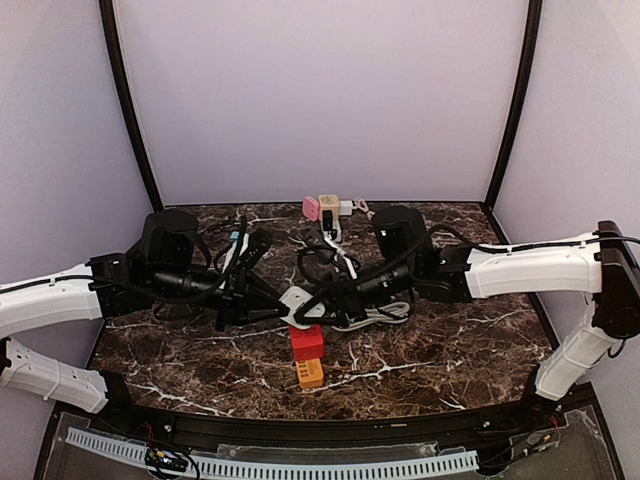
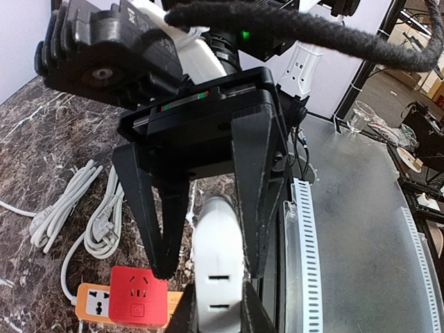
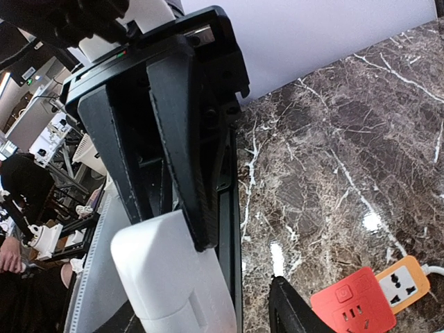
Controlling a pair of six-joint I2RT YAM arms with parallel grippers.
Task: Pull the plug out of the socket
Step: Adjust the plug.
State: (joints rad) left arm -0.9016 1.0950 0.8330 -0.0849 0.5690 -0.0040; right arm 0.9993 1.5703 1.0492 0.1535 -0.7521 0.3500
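Note:
The white socket block (image 2: 218, 260) in my left gripper sits between my right gripper's fingers, so next my right gripper backs clear before my left gripper carries it off.
My left gripper (image 1: 285, 305) (image 2: 220, 309) is shut on a white socket block (image 2: 220, 270) with two slots in its face, held above the middle of the marble table (image 1: 450, 350). The block's rounded far end (image 2: 218, 211) lies between the fingers of my right gripper (image 1: 318, 300) (image 2: 207, 257), which is open, with a gap at one finger. From the right wrist, the same white block (image 3: 173, 277) sits under the left gripper's fingers (image 3: 187, 173), and one finger (image 3: 291, 312) of the right gripper stands apart from it. I cannot tell the plug apart from the socket.
A red socket block (image 1: 307, 342) (image 2: 139, 295) lies on an orange power strip (image 1: 311, 373) (image 3: 401, 277) just in front. Coiled white cords (image 1: 375, 315) (image 2: 76, 208) lie beside it. Pink (image 1: 311, 207) and tan (image 1: 329, 203) adapters stand at the back. A perforated white strip (image 1: 300, 468) runs along the near edge.

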